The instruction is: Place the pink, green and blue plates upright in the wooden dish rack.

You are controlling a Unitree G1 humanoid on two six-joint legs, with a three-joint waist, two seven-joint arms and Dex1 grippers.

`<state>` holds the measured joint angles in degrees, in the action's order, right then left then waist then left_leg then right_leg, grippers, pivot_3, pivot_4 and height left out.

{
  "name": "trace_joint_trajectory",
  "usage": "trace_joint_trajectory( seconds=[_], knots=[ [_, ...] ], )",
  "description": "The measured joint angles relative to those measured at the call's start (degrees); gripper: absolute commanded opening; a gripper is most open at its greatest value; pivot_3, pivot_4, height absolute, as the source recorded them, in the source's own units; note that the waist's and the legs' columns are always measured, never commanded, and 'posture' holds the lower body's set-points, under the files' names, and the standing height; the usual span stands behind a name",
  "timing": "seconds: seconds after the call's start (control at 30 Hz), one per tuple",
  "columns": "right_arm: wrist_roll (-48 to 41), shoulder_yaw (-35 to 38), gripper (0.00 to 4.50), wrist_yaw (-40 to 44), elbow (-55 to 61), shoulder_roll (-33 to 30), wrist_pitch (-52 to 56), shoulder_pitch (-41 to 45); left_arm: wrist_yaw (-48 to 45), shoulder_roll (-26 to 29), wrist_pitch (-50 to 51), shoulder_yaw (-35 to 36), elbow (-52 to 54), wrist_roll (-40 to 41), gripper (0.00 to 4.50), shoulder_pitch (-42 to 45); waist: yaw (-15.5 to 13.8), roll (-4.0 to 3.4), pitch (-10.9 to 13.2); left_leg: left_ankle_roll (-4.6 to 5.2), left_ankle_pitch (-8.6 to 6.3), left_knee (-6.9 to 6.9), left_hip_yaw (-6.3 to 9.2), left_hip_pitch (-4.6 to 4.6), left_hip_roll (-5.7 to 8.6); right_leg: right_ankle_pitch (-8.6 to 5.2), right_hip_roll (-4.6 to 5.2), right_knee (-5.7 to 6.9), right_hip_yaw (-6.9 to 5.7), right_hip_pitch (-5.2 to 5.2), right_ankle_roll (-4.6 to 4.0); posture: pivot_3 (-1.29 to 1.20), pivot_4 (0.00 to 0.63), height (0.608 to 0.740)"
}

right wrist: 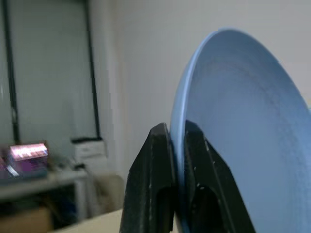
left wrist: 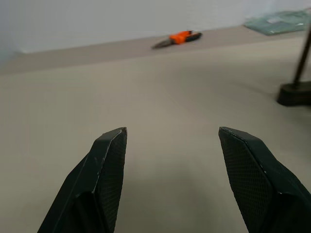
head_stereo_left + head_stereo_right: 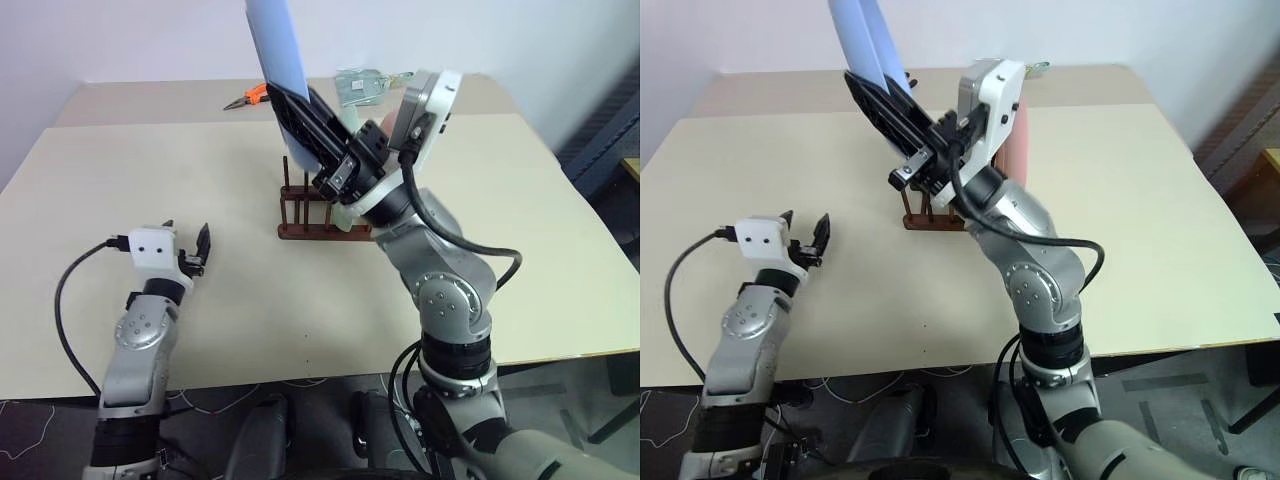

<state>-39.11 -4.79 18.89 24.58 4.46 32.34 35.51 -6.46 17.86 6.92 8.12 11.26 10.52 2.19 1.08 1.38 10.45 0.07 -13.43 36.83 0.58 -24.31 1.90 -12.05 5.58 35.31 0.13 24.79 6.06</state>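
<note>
The blue plate is tilted above the rack, so my right gripper needs to turn it upright and put it down into the rack's empty end, away from the green plate.
My right gripper is raised above the wooden dish rack and is shut on the rim of the light blue plate, which stands on edge and reaches past the top of the view. In the right wrist view the blue plate is pinched between the two black fingers. The pink plate stands upright at the rack, partly hidden by my right arm. A pale green plate shows at the rack's middle, left of the pink plate. My left gripper hangs open and empty low over the table, to the left of the rack.
Orange-handled pliers lie at the far side of the beige table. A clear packet lies near them, behind the rack. The rack's base shows in the left wrist view, off to one side of the open fingers.
</note>
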Motion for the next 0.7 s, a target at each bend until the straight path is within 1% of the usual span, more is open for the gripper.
trace_joint_trajectory(
  seconds=[0.1,0.27,0.5,0.7],
  knots=[
    [-4.59,1.79,0.0,-4.43,-0.26,2.44,3.61,-0.17,-1.13,-0.59,-2.04,-1.48,-0.01,-1.66,3.06,-1.38,-0.09,-0.03,0.0,0.05,0.03,0.0,-0.03,-0.07,0.0,0.0,0.02,-0.04,0.0,0.07,0.0,0.0,0.15,0.738],
    [-8.96,4.46,0.0,-9.03,-1.95,2.7,6.41,-0.12,-2.22,-1.01,-2.81,-1.86,-0.32,-2.78,3.06,-2.14,-0.15,-0.04,0.01,0.07,0.04,0.0,-0.05,-0.11,0.0,0.0,0.02,-0.07,-0.01,0.1,0.0,0.0,0.15,0.738],
    [-9.61,5.05,0.0,-13.93,-4.11,2.78,6.71,0.04,-3.78,-1.06,-2.82,-1.89,0.07,-3.16,3.06,-2.22,-0.1,-0.05,0.01,0.08,0.04,0.0,-0.06,-0.11,0.0,0.0,0.01,-0.06,-0.01,0.1,0.0,0.0,0.15,0.738],
    [-11.78,7.99,0.0,-19.61,-9.78,2.82,6.97,2.33,-6.87,-0.88,-2.78,-3.06,1.26,-3.16,3.06,-3.58,0.0,-0.07,0.02,0.09,0.05,0.0,-0.08,-0.11,0.0,0.0,0.01,-0.07,-0.01,0.1,0.0,0.0,0.15,0.738]
  ],
)
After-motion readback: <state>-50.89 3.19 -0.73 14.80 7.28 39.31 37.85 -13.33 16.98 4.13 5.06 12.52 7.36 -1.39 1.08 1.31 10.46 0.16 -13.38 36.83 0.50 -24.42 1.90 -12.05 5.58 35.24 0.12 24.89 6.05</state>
